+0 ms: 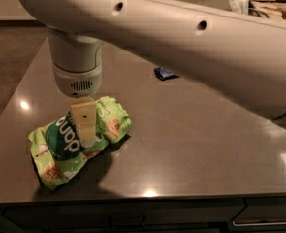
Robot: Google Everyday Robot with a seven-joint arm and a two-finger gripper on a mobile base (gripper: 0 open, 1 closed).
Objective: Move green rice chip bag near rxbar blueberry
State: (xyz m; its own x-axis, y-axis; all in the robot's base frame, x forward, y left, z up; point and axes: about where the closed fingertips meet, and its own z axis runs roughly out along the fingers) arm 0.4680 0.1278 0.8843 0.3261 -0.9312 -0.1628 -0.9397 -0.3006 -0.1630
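Note:
The printed end (54, 161) of the green rice chip bag (76, 142) sticks out well past my gripper, so that end of the bag will sag below the grip when I lift.
The green rice chip bag (55, 147) lies crumpled on the grey table (191, 140) at the front left, its dark green circle with white letters facing up. My gripper (86, 130) hangs from the cream wrist straight down onto the middle of the bag and touches or nearly touches its top. The rxbar blueberry (164, 73) is a small dark-blue wrapper far back on the table, right of the bag; my arm hides part of it.
My thick cream arm (191, 47) crosses the upper view from right to left. The table's front edge (147, 194) runs just below the bag. Some clutter (263, 6) stands at the far right back.

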